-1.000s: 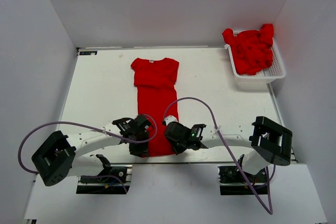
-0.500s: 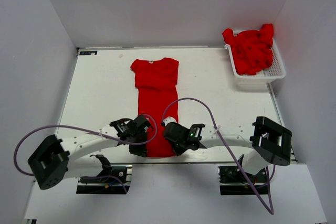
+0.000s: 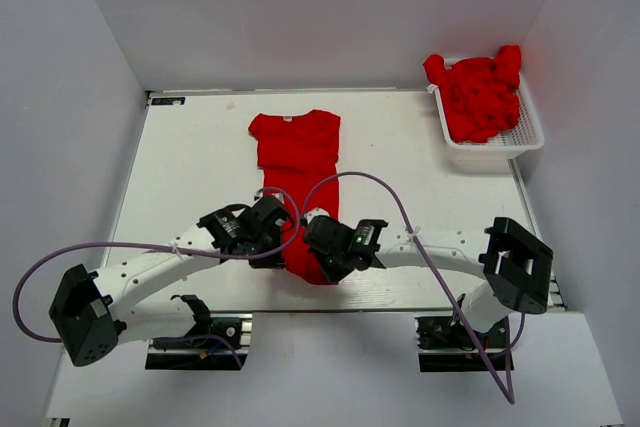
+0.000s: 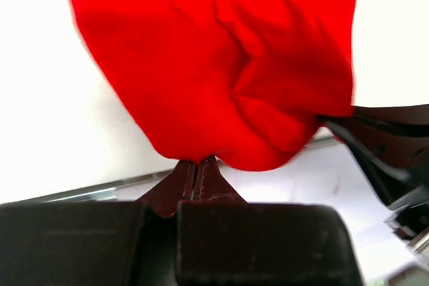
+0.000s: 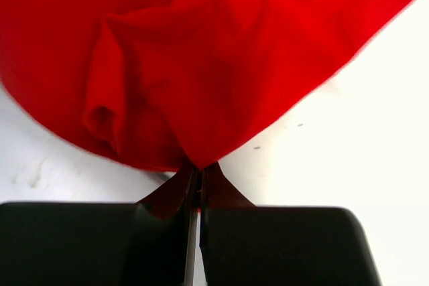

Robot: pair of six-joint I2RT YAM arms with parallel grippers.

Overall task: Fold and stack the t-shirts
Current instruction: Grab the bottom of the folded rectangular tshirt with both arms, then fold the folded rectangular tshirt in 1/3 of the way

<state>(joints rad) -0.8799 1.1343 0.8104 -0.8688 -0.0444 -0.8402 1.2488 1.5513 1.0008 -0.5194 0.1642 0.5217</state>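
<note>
My right gripper should keep moving its corner toward the collar (image 3: 290, 119) until the bottom third is folded over, because my grippers are holding both hem corners of the red t-shirt (image 3: 307, 265).
A red t-shirt (image 3: 297, 157) lies lengthwise on the table, its sides folded in, collar at the far end. My left gripper (image 3: 272, 237) is shut on its near hem at the left corner, and the cloth (image 4: 221, 65) hangs bunched from the jaws (image 4: 196, 163). My right gripper (image 3: 318, 242) is shut on the hem's right corner, with cloth (image 5: 201, 58) draping from it (image 5: 199, 169). The hem is lifted off the table between both grippers. Several more red t-shirts (image 3: 480, 92) lie heaped in the basket.
The white slotted basket (image 3: 525, 137) stands at the far right corner. The table's near edge (image 3: 400, 309) runs just behind both grippers. White walls close in the table on three sides.
Both grippers have risen and moved away from the near edge toward the collar, carrying the shirt's hem with them. The near end of the shirt now bunches up between them.
</note>
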